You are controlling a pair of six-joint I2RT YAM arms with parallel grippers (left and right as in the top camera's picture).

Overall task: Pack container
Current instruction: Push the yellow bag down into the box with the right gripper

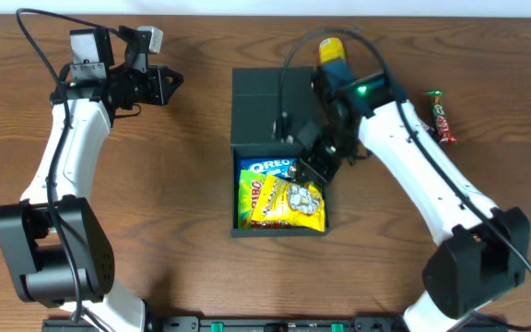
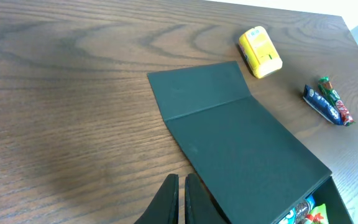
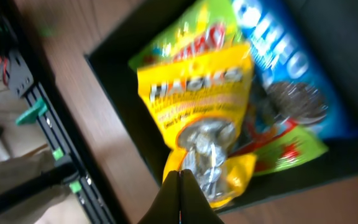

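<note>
The yellow packet's crumpled end (image 3: 209,174) is bunched up by the container's side, so the robot's closed right gripper should move back and gently push the packet's middle (image 3: 197,118) until it lies flat.
The container (image 1: 279,232) is a dark box in the middle of the table, its flap lid (image 1: 265,106) folded back and open. Inside lie a yellow snack packet (image 1: 289,205), a blue Oreo packet (image 1: 267,168) and a green packet (image 3: 291,146). My right gripper (image 1: 310,171) hovers over the box's right side. In the right wrist view it (image 3: 179,177) is shut, empty, just above the yellow packet (image 3: 197,106). My left gripper (image 1: 169,83) is away at the far left, shut on nothing; in the left wrist view it (image 2: 180,180) sits beside the lid (image 2: 229,137).
A small yellow box (image 2: 261,51) stands beyond the lid, partly hidden behind the right arm in the overhead view. Two wrapped candy bars (image 1: 441,115) lie on the table at the right. A black rail (image 3: 55,143) runs along the table's front edge.
</note>
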